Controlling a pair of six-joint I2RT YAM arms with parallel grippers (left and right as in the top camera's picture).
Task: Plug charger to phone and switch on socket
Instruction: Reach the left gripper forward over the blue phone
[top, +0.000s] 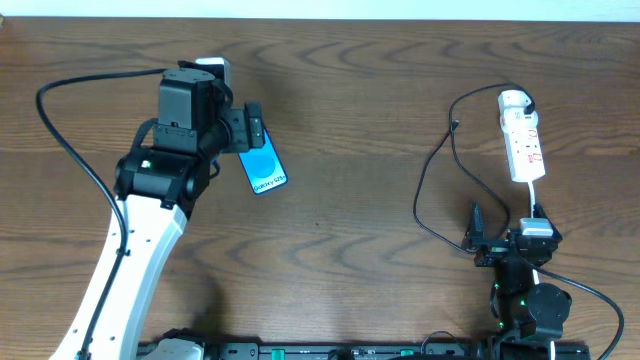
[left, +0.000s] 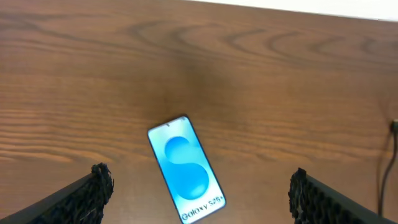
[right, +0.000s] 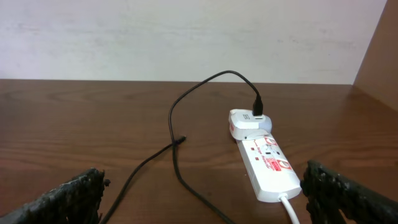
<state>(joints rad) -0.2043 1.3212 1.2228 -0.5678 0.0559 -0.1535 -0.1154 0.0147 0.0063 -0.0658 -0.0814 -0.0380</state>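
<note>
My left gripper needs to turn square to the long edges of the phone before I grip it around its middle, because the phone lies slanted between my left gripper's fingers.
The phone lies face up on the wooden table, blue screen lit; in the left wrist view it lies tilted. My left gripper hovers over its far end, open and empty, the phone between the fingers in the left wrist view. The white socket lies at the right, with a white adapter plugged into its far end. The charger cable loops left from it; its loose plug tip rests on the table. My right gripper is open and empty, just short of the socket.
The socket's white cord runs toward my right arm's base and shows in the right wrist view. A thick black robot cable curves at the left. A pale wall bounds the far table edge.
</note>
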